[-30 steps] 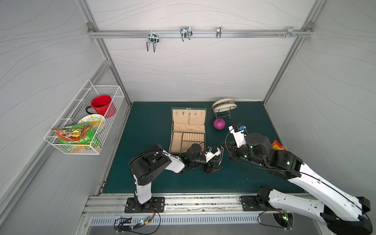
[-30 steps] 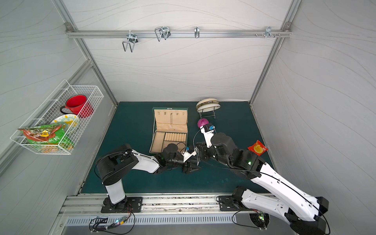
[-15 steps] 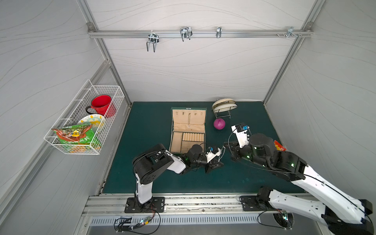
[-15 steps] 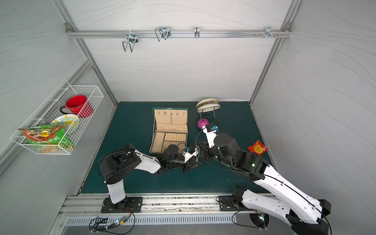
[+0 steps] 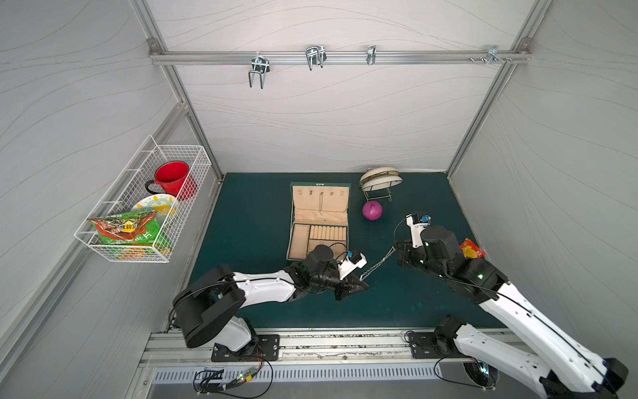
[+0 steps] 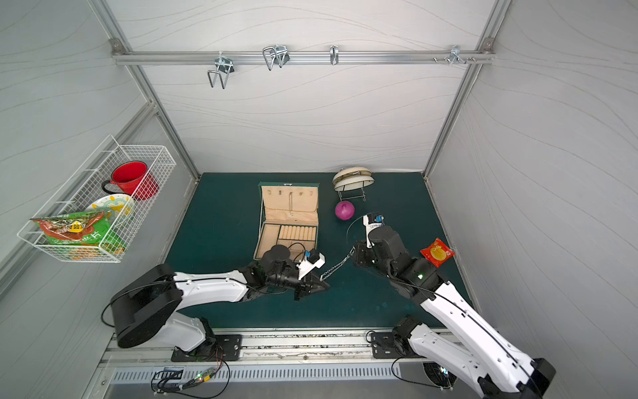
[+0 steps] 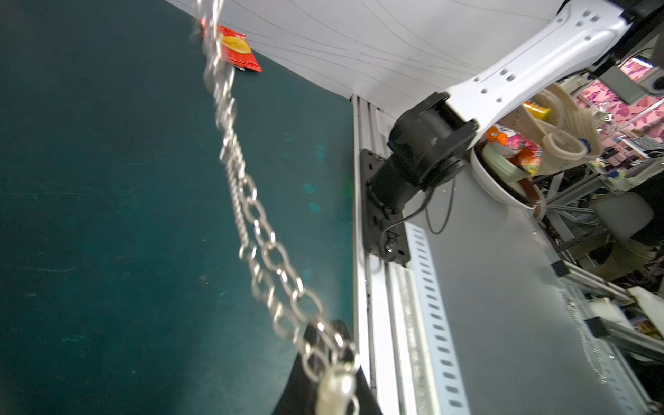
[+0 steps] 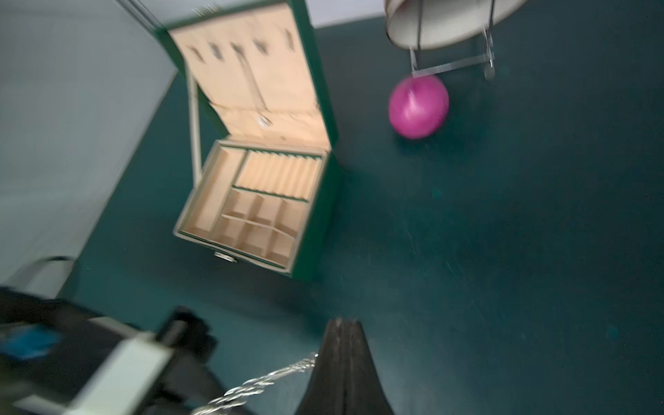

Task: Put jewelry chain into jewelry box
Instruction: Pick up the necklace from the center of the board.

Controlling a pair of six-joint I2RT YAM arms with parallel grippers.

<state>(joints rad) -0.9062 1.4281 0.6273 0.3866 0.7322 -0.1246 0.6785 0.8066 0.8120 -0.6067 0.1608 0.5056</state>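
Note:
I should use my right gripper to grab the links (image 5: 365,275) near my left gripper before my left gripper opens, because the jewelry chain hangs stretched (image 5: 378,263) across both grippers.
The jewelry chain (image 5: 377,263), silvery with chunky links, hangs stretched in the air between my two grippers in both top views (image 6: 336,264). My left gripper (image 5: 362,282) is shut on the chain's near end, where the links (image 7: 273,248) run up out of its black fingers (image 7: 305,377). My right gripper (image 5: 397,249) is shut on the far end; the chain (image 8: 266,377) leaves the side of its closed fingertips (image 8: 344,321). The jewelry box (image 5: 299,238) lies open behind the left gripper, its beige compartments (image 8: 258,215) showing no chain.
A purple ball (image 5: 372,210) and a wire stand of plates (image 5: 379,181) sit to the right of the box. A red packet (image 5: 472,249) lies by the right arm. A wire basket (image 5: 145,207) with a red mug hangs on the left wall.
My left gripper has shut on the chain's near end. The right gripper has drawn away to the right, and the chain now hangs stretched between the two.

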